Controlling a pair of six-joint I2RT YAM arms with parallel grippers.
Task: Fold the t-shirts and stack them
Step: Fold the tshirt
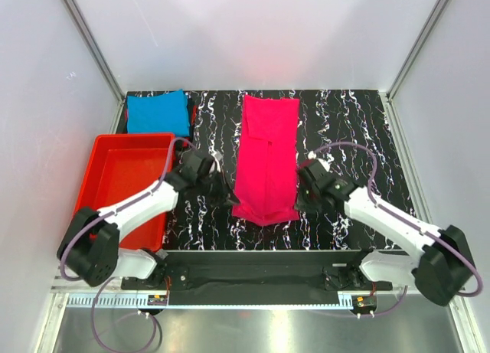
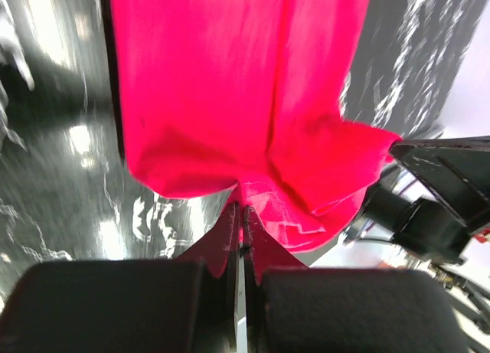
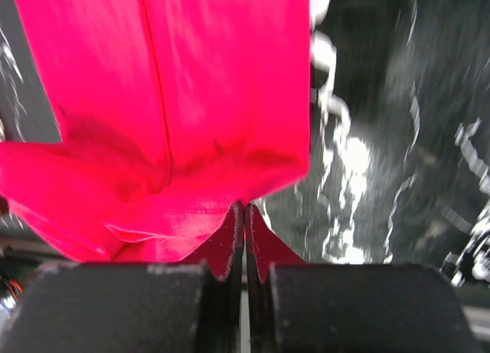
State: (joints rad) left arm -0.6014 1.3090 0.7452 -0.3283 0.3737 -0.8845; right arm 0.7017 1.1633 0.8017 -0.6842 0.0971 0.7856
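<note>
My right gripper keeps carrying forward until the t-shirt's near end lies past the t-shirt's middle (image 1: 268, 137), because my grippers are pinching both (image 1: 291, 214) near corners of the straight pink t-shirt.
The magenta-pink t-shirt (image 1: 266, 158) lies as a long folded strip down the middle of the black marbled table. My left gripper (image 1: 227, 197) is shut on its near left corner, and the pink cloth (image 2: 230, 85) hangs from the closed fingertips in the left wrist view. My right gripper (image 1: 300, 197) is shut on its near right corner, with the cloth (image 3: 161, 100) pinched at the tips in the right wrist view. The near end is lifted and bunched. The turquoise-blue t-shirt (image 1: 158, 112) lies folded at the far left of the table.
A red plastic tray (image 1: 126, 181) stands on the left, under my left arm. White walls with metal posts enclose the table (image 1: 348, 127) on three sides. The right arm shows at the right edge of the left wrist view (image 2: 436, 200).
</note>
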